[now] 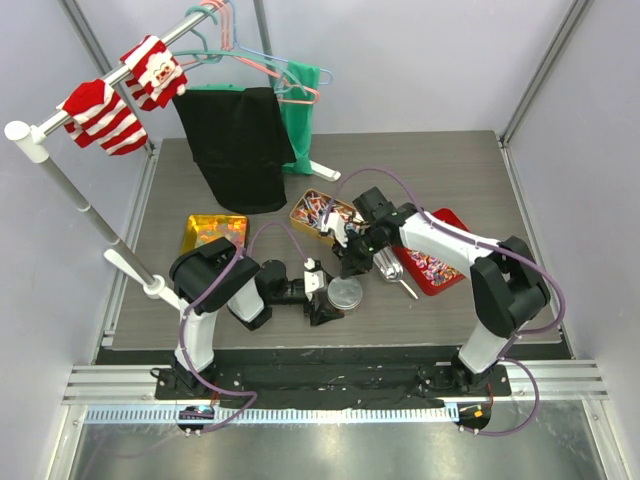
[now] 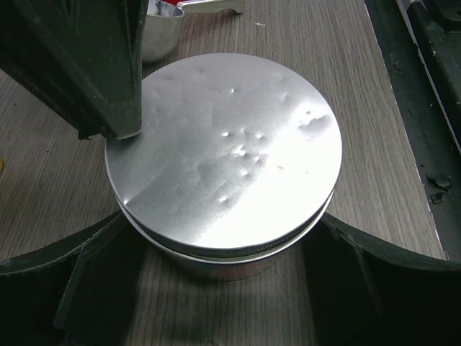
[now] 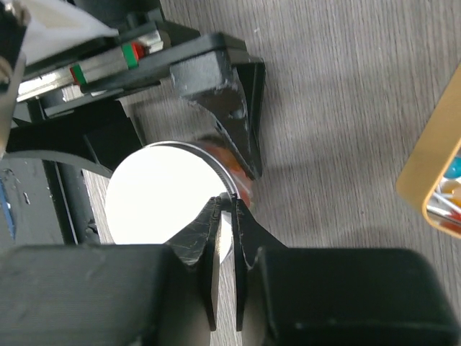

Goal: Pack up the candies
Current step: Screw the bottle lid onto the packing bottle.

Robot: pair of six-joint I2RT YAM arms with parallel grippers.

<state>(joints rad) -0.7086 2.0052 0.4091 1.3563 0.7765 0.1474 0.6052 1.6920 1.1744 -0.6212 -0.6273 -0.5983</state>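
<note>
The lid sits level on the bottle but isn't screwed tight yet, so my right gripper needs to stay at this lid edge [image 3: 229, 205] and press along the lid's rim [image 1: 361, 295] away from my left gripper to turn it.
A round clear bottle [image 2: 216, 263] stands on the table [image 1: 450, 180] with its lid [image 2: 223, 144] lying on it, level. My left gripper [image 2: 223, 241] has a finger on each side of the bottle's wall and is open around it. My right gripper [image 3: 230, 202] comes from above and presses on the lid's rim [image 3: 232, 189] with shut fingertips; its finger [image 2: 86, 65] shows at the lid's far edge. A little orange shows under the rim [image 3: 245, 189]. Candies lie in a gold tray [image 1: 318, 212], a yellow tray [image 1: 213, 232] and a red tray [image 1: 438, 262].
A silver scoop [image 1: 392, 268] lies just behind the bottle, beside the red tray. A clothes rail [image 1: 120, 75] with striped socks, hangers and a black cloth [image 1: 240, 145] stands at the back left. The gold tray's corner [image 3: 432, 187] shows at the right of the right wrist view.
</note>
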